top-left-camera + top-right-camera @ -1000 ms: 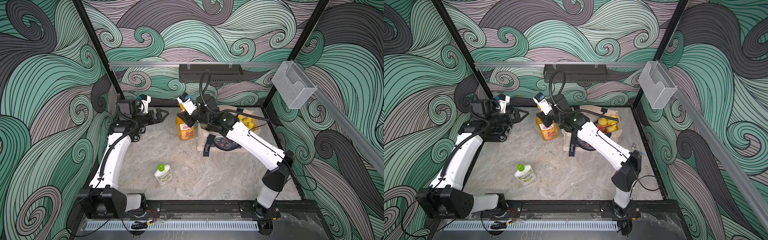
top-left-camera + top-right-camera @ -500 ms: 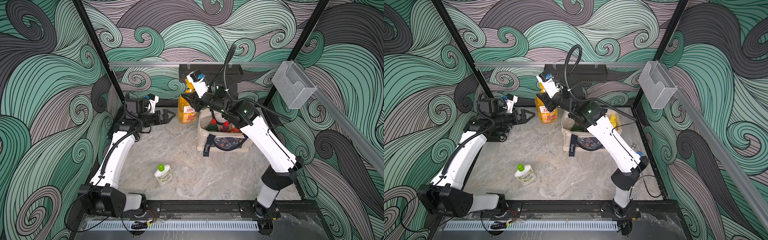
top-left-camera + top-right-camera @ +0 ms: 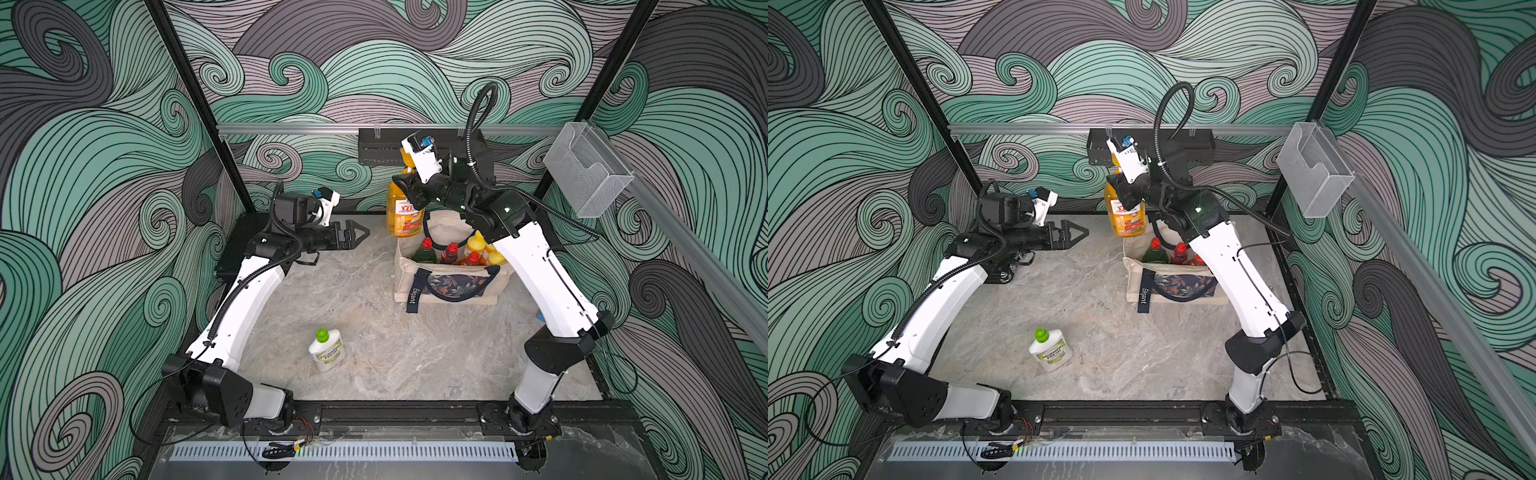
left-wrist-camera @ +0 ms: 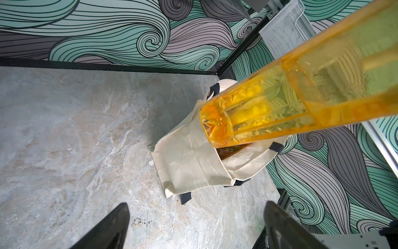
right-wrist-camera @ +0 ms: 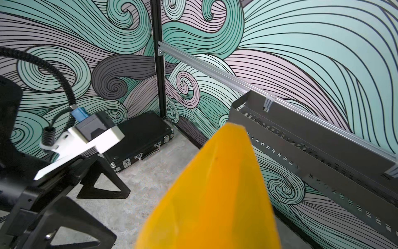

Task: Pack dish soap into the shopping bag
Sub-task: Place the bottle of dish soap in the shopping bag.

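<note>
I should bring the orange pump bottle [image 3: 406,225] back over the bag's opening [image 3: 412,249] with my right gripper while my open left gripper moves in toward the bag's rim, because the bottle hangs past the bag's end.
My right gripper [image 3: 409,191] is shut on the upper body of the tall orange pump bottle [image 3: 403,212], which hangs upright in the air over the left end of the shopping bag [image 3: 449,286]. The cream bag stands open at the back right, with red-capped [image 3: 424,249] and yellow-capped [image 3: 478,243] bottles inside. In the left wrist view the orange bottle [image 4: 258,116] hangs in front of the bag's mouth [image 4: 189,159], but it is still partly past the bag's left end. My left gripper [image 3: 359,235] is open and empty, level above the table, left of the bottle. A white green-capped bottle [image 3: 326,351] stands on the front left of the table.
A black hard case [image 3: 239,245] lies in the back left corner under the left arm. A black perforated rack [image 3: 382,149] hangs on the back wall just behind the raised bottle. A metal mesh holder [image 3: 586,170] is fixed to the right rail.
The right arm has lifted the orange pump bottle off the table and carried it up and right toward the bag. The left gripper has moved right, still open.
</note>
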Available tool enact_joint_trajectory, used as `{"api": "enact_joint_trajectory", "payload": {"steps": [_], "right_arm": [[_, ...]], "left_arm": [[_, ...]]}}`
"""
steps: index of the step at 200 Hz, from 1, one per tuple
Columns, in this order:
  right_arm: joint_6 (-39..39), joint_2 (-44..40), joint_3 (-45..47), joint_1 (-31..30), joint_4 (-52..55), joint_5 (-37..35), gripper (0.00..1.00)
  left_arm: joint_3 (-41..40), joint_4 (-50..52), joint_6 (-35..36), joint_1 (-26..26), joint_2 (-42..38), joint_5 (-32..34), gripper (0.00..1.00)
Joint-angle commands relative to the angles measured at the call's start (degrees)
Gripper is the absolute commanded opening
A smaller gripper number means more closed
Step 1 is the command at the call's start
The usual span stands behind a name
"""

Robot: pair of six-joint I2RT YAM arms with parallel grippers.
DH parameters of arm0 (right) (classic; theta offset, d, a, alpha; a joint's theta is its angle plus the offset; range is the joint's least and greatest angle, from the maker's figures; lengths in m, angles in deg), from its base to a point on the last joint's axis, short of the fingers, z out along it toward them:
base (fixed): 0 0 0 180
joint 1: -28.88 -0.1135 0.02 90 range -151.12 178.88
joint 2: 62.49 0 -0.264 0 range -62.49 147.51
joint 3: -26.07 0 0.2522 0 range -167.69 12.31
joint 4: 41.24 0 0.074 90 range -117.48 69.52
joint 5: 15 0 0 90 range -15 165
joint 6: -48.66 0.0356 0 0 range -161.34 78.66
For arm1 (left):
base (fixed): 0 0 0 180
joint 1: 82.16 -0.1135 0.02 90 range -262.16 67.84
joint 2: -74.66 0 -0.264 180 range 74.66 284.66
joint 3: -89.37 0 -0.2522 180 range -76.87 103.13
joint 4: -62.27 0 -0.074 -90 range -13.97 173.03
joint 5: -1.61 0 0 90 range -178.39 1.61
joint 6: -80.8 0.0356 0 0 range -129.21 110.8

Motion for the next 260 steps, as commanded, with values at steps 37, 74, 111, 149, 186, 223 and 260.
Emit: {"api": "enact_joint_trajectory", "payload": {"steps": [37,74,111,149,186,223,260], "right_arm": [[-2.3,-7.3,5.0,5.9,-13.2,0.6,0.00],[-1.6,-7.9,10.9,8.7,-16.1,5.9,0.00],[-2.2,-6.0,11.2,9.0,-18.5,11.4,0.00],[-3.8,-4.0,11.2,9.1,-19.3,13.2,0.00],[-2.7,-1.7,8.8,9.1,-18.9,17.7,0.00],[-2.8,-1.9,9.9,9.0,-17.1,20.3,0.00],[-1.5,-7.5,19.5,9.0,-21.6,21.9,0.00]], "left_arm": [[3.0,-0.2,0.4,2.7,1.4,1.7,0.96],[4.5,0.1,1.2,6.4,5.3,3.8,0.96],[4.8,0.1,1.3,7.3,6.5,4.8,0.96],[5.6,0.3,1.5,8.9,8.6,5.1,0.95],[6.7,0.5,1.8,9.7,10.3,5.5,0.94],[8.5,0.4,1.9,10.1,12.4,5.8,0.93],[10.8,0.4,1.5,10.9,15.0,5.5,0.89]]}}
